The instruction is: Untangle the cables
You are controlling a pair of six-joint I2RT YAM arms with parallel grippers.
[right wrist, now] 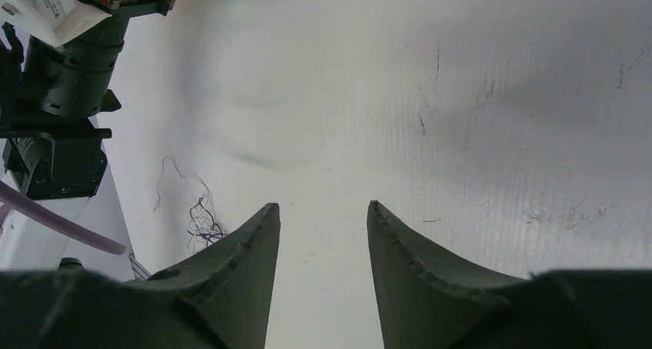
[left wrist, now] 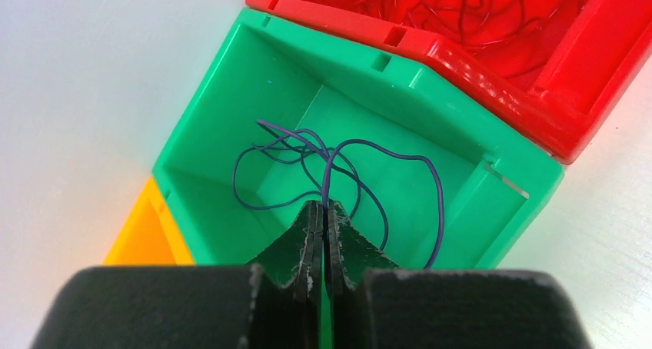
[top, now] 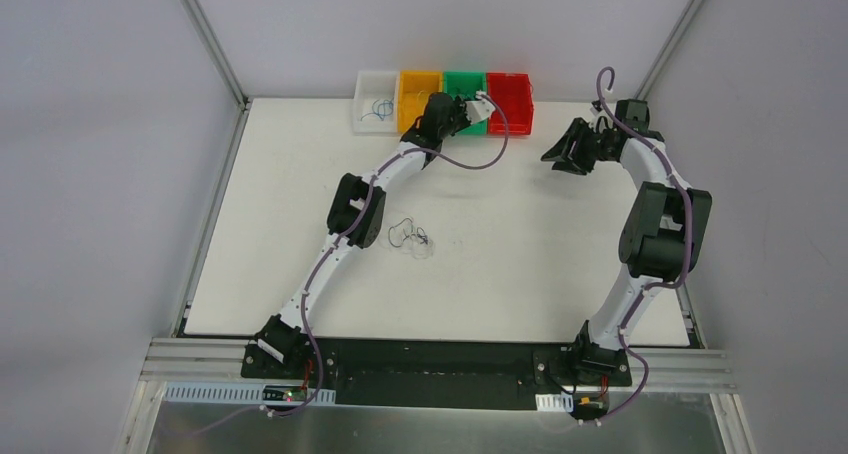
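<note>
The table is clear between the open fingers and the small tangle. My right gripper should move toward the tangle next and close on its dark blue cable (top: 420, 237).
My left gripper (left wrist: 322, 205) is shut on a thin purple cable (left wrist: 384, 154), which runs into the seam between its tips. The cable's loops hang inside the green bin (left wrist: 323, 38). From above, the left gripper (top: 466, 112) sits over the row of bins at the back. A small tangle of cables (top: 410, 236) lies on the white table beside the left arm's elbow, also seen as cables (right wrist: 201, 220) in the right wrist view. My right gripper (right wrist: 323, 207) stands open with nothing between its fingers, above bare table. From above, that right gripper (top: 565, 159) is at the back right.
Four bins stand in a row at the table's back edge: white bin (top: 376, 122) with a blue wire, yellow bin (top: 418, 86), green bin (top: 463, 82), red bin (top: 510, 99). Thin red wires (left wrist: 430, 3) lie in the red bin (left wrist: 492, 88). Metal frame posts rise at the back corners.
</note>
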